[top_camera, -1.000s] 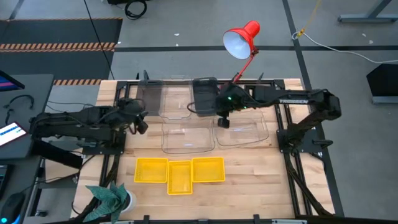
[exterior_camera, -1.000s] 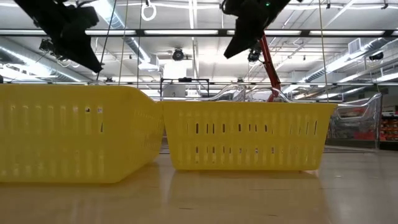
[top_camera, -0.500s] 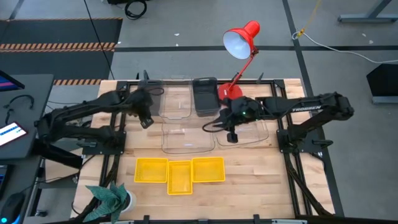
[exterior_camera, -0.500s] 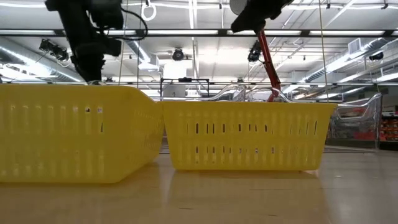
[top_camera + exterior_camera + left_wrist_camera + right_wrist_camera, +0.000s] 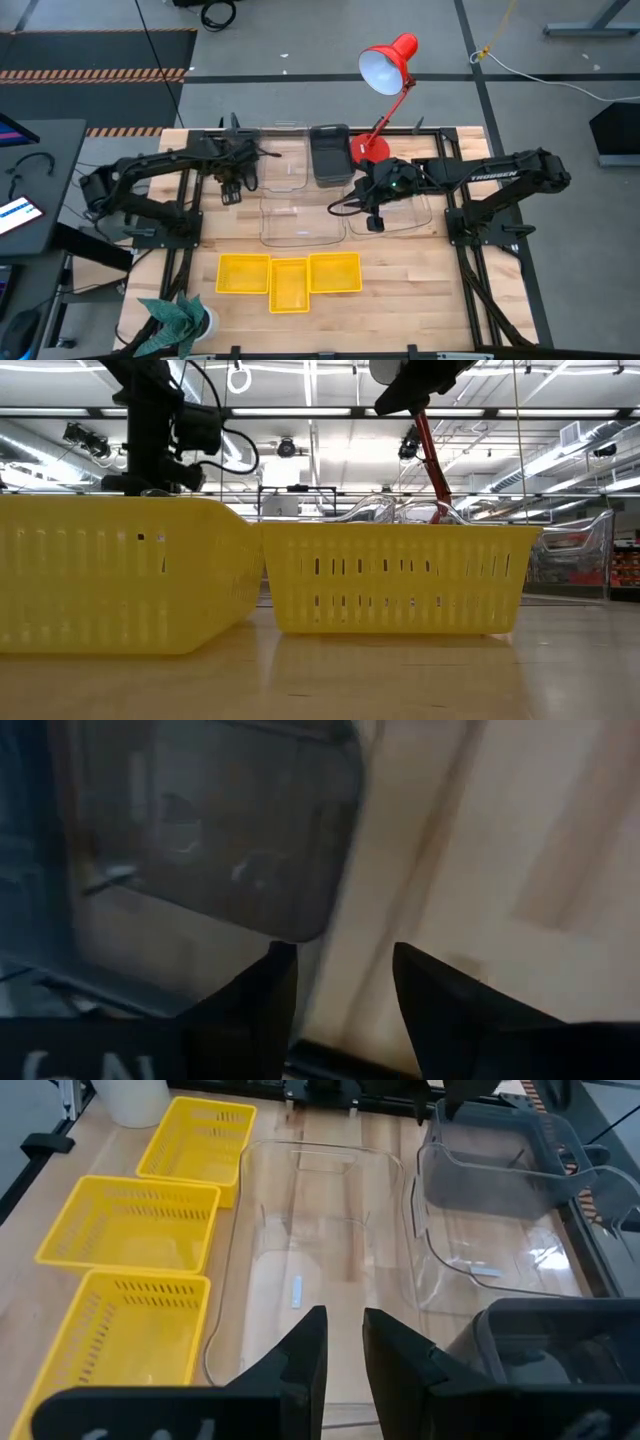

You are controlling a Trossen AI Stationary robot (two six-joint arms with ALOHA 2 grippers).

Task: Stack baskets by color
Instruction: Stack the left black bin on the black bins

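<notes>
The dark grey basket's opening (image 5: 332,153) is empty, so I expect the smoky grey basket (image 5: 220,830) to sit down into it when the robot lowers the smoky grey basket there.
Three yellow baskets (image 5: 290,278) sit side by side near the table's front edge. A smoky grey basket (image 5: 238,160) stands at the far left, with a clear one (image 5: 285,160) and a dark grey one (image 5: 330,155) beside it. Two more clear baskets (image 5: 300,218) (image 5: 392,210) rest at mid-table. My left gripper (image 5: 345,982) points steeply down, open, just beside the smoky basket's near corner (image 5: 300,920), touching nothing. My right gripper (image 5: 345,1342) hovers above the right clear basket, slanting down, its fingers slightly apart and empty.
A red desk lamp (image 5: 385,65) stands at the table's far edge, just right of the dark grey basket. A potted plant (image 5: 178,320) sits at the near left corner. Bare wood lies in front of the yellow baskets and to their right.
My left gripper has stayed beside the smoky grey basket, tipping over to point down and sinking. My right gripper has drawn back from the dark grey basket toward the near edge and now hangs over the right clear basket. No basket has moved.
</notes>
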